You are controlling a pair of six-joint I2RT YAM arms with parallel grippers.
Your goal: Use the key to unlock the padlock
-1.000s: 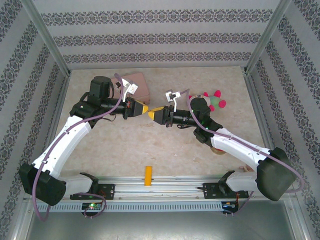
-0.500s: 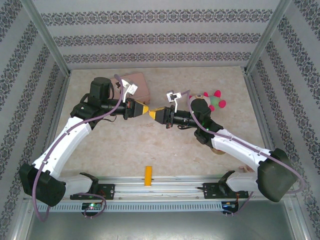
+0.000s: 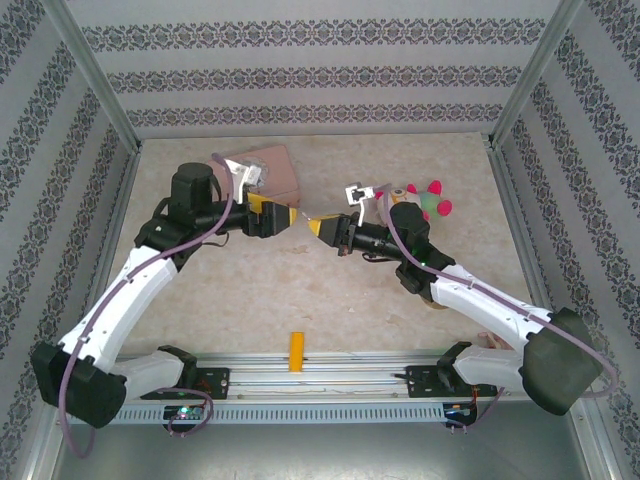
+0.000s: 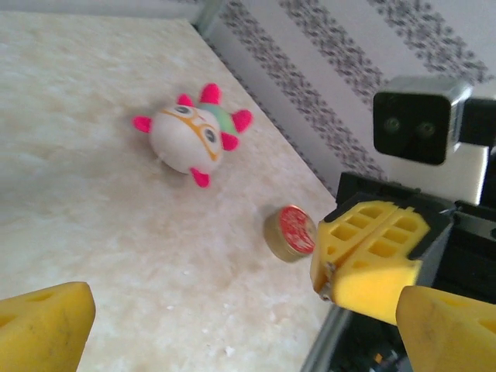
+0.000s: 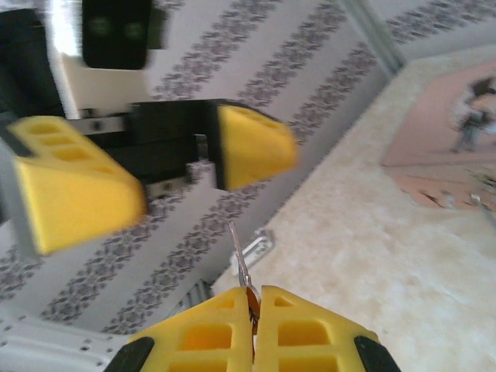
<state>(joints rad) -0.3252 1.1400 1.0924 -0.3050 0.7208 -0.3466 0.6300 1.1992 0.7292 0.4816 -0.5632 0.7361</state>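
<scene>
My left gripper is on its way to the pink tin's padlock and should keep on and close there, as the key's blade sticks out from my right gripper's fingers.
My right gripper is shut on the key; its thin silvery blade sticks out past the yellow fingertips. In the top view the right gripper hovers over the table's middle, tip pointing left. My left gripper faces it across a small gap and stands open. Its two yellow fingers are spread wide with nothing between them. From the left wrist, the left gripper looks at the shut right gripper. I cannot make out the padlock.
A pink tin lies at the back behind the left wrist. A white plush toy with pink spikes sits at the right, and a small round red-lidded tin lies near it. A yellow-orange block rests by the front rail.
The two grippers met tip to tip before. The left gripper has now opened and drawn back a little to the left. The right gripper has shut on the key and shifted slightly right with it.
</scene>
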